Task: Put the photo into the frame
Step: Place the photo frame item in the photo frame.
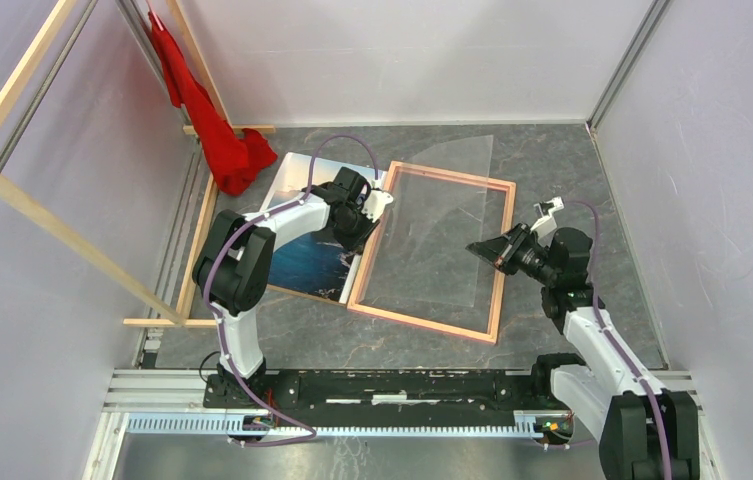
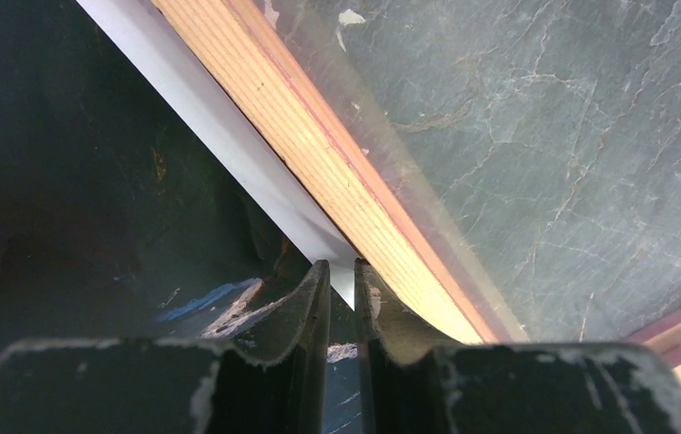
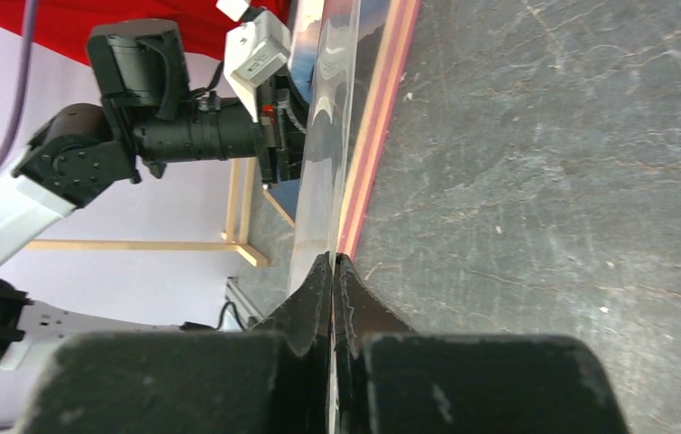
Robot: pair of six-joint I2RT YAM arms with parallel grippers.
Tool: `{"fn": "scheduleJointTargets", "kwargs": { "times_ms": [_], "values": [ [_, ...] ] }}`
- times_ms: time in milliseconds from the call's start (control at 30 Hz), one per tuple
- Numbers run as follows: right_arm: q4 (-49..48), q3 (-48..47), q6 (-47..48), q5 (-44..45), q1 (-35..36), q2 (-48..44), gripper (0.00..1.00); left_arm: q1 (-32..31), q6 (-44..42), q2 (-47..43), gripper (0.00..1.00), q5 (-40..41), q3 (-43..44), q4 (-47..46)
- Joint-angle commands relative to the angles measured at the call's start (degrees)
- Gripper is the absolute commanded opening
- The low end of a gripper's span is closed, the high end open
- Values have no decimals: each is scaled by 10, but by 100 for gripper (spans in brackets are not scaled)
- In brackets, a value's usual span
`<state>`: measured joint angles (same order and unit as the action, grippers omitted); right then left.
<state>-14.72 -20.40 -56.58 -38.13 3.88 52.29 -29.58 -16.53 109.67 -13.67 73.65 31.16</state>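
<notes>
The clear sheet's low edge (image 1: pixel 382 234) is along the frame's bar beside the photo, so my right gripper should keep bringing the sheet's raised edge down inside the frame's opposite bar (image 1: pixel 496 302) and then let go.
The frame (image 1: pixel 500 260) lies flat mid-table with its tan rails up. A clear sheet (image 1: pixel 432 240) is tilted up over it. My right gripper (image 1: pixel 477 248) is shut on that sheet's right edge, and in the right wrist view (image 3: pixel 333 258) the sheet (image 3: pixel 323 163) rises edge-on beside the pink-edged rail (image 3: pixel 377 117). The photo (image 1: pixel 302 262) lies picture-up just left of the frame, under my left arm. My left gripper (image 1: pixel 362 232) is at the photo's right edge. In the left wrist view (image 2: pixel 343 271) its jaws stand a narrow gap apart over the photo's white border (image 2: pixel 228 117), beside the frame's rail (image 2: pixel 318 154).
A red cloth (image 1: pixel 217 135) hangs at the back left. A wooden slat structure (image 1: pixel 52 230) stands along the left wall. The grey marble-look table top (image 1: pixel 572 170) is enclosed by pale walls. A metal mounting rail (image 1: pixel 382 385) runs along the near edge.
</notes>
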Motion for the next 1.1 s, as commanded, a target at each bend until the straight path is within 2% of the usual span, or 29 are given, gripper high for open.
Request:
{"fn": "scheduleJointTargets", "kwargs": {
  "times_ms": [0, 267, 1067],
  "values": [
    [88, -24, 77, 1, -10, -15, 0, -6, -5, -12, 23, -43, -8, 11],
    [121, 4, 111, -10, -51, -26, 0, -5, -8, -12, 22, -42, -9, 12],
    [126, 27, 140, 2, -72, 6, 0, -6, -10, -7, 18, -47, -12, 12]
  ]
}}
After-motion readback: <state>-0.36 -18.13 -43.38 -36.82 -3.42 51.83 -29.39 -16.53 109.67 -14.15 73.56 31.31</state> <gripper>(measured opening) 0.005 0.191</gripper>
